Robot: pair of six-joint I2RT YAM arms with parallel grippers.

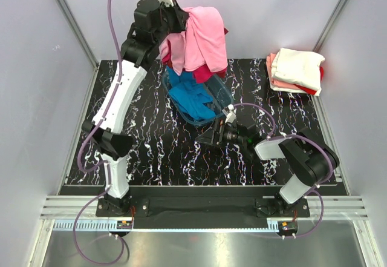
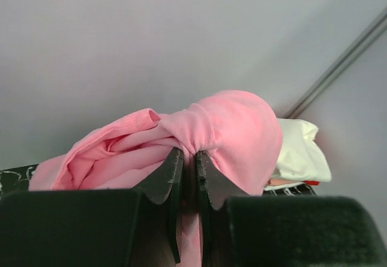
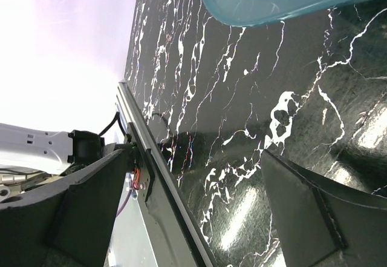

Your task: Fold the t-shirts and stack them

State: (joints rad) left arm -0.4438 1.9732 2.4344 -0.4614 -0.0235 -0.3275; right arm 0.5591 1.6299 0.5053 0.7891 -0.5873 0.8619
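Observation:
Next, my left gripper lowers the light pink t-shirt into the basin (image 1: 213,105) and drags the basin aside by its rim (image 1: 164,86), because the basin is standing in the folding space.
My left gripper (image 1: 181,25) is raised high above the back of the table, shut on a light pink t-shirt (image 1: 202,37) that hangs bunched from it. In the left wrist view the jaws (image 2: 189,156) pinch the pink cloth (image 2: 236,128). A hot pink shirt (image 1: 208,73) hangs partly under it over the basin. A bright blue shirt (image 1: 190,97) lies in the grey-blue basin (image 1: 225,100). Folded shirts are stacked at the back right: cream white (image 1: 296,67) on top, salmon (image 1: 273,80) and red (image 1: 315,85) beneath. My right gripper (image 1: 205,138) is open and empty, low over the table beside the basin's front.
The basin rim (image 3: 284,6) shows at the top of the right wrist view, with the black marbled table (image 3: 242,97) below and its front rail (image 3: 163,182). Grey enclosure walls stand around the table.

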